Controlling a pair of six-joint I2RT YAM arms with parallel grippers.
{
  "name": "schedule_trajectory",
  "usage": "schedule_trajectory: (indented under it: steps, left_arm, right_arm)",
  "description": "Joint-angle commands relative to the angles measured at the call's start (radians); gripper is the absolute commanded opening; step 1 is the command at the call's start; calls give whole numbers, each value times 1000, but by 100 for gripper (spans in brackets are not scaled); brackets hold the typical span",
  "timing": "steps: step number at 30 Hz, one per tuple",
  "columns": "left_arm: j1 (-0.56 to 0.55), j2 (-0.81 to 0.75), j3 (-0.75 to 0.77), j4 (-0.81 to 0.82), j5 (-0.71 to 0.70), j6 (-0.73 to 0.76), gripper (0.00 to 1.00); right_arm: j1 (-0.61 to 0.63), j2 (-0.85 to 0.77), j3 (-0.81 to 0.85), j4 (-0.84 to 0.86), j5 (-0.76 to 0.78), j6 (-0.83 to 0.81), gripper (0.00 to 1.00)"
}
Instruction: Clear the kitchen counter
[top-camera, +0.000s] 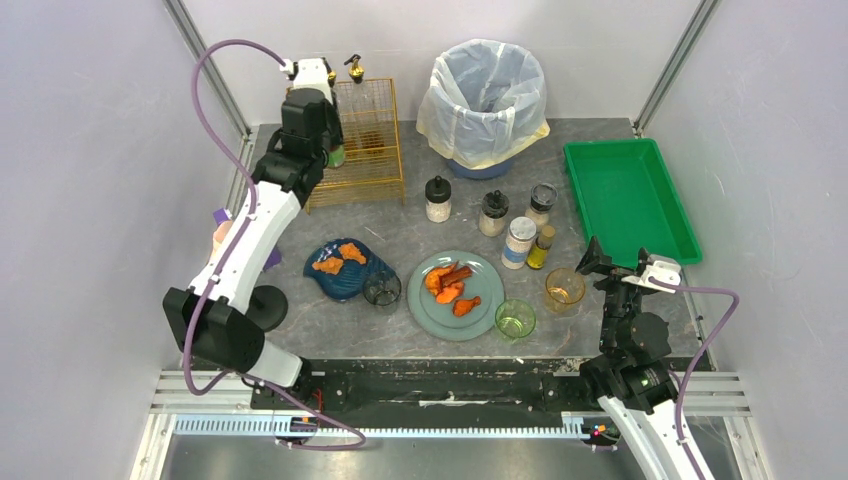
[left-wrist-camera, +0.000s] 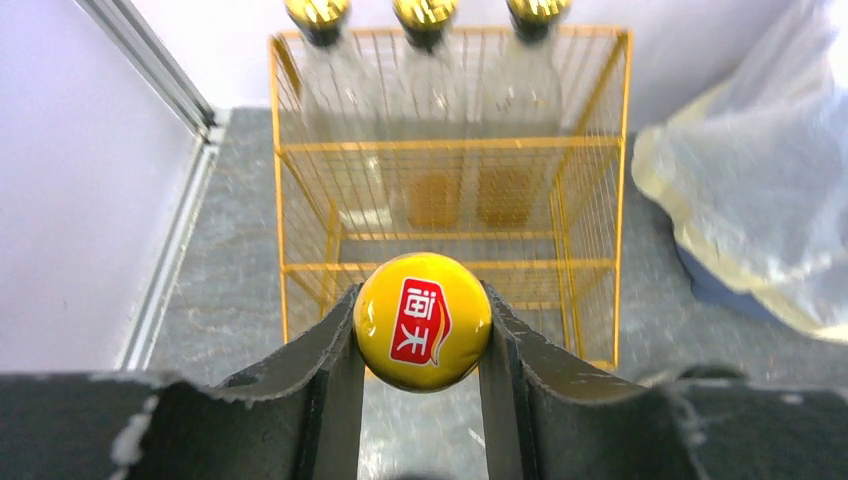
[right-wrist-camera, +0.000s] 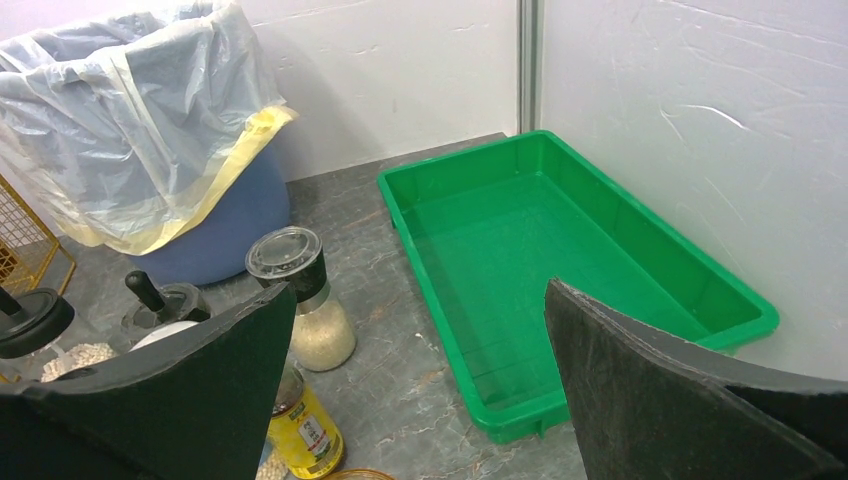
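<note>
The bottle (top-camera: 337, 157) is hanging upright and the yellow wire rack's front row (top-camera: 354, 180) is free, so my left gripper should continue to move the bottle down until it stands in that row.
The kitchen counter (top-camera: 400, 225) is a dark grey veined slab. My left gripper (top-camera: 333, 150) is at the front of a yellow wire rack (top-camera: 368, 140), shut on a bottle whose yellow cap with a red label (left-wrist-camera: 422, 320) sits between the fingers (left-wrist-camera: 325, 370). In the left wrist view the rack (left-wrist-camera: 450, 145) holds three gold-capped bottles (left-wrist-camera: 425, 15) at its back. My right gripper (top-camera: 612, 262) is open and empty, above the counter near the green tray (top-camera: 625, 195). It also shows in the right wrist view (right-wrist-camera: 420, 300).
A bin with a clear bag (top-camera: 485, 100) stands at the back. Spice grinders (top-camera: 438, 198), a white jar (top-camera: 518, 242), a small yellow bottle (top-camera: 541, 246), an amber glass (top-camera: 565, 288), a green glass (top-camera: 515, 319), a dark glass (top-camera: 381, 288), a grey plate (top-camera: 425, 310) and a blue plate (top-camera: 340, 285) with orange food stand mid-counter.
</note>
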Motion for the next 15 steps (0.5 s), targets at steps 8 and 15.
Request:
schedule_trajectory:
  steps: [8,15]
  left_arm:
    - [149,138,200,300,10,45,2]
    - [202,249,262,317,41,20,2]
  right_arm:
    - [5,-167,-13,56,30,-30,98]
    - [4,-167,-20,64,33,-38,98]
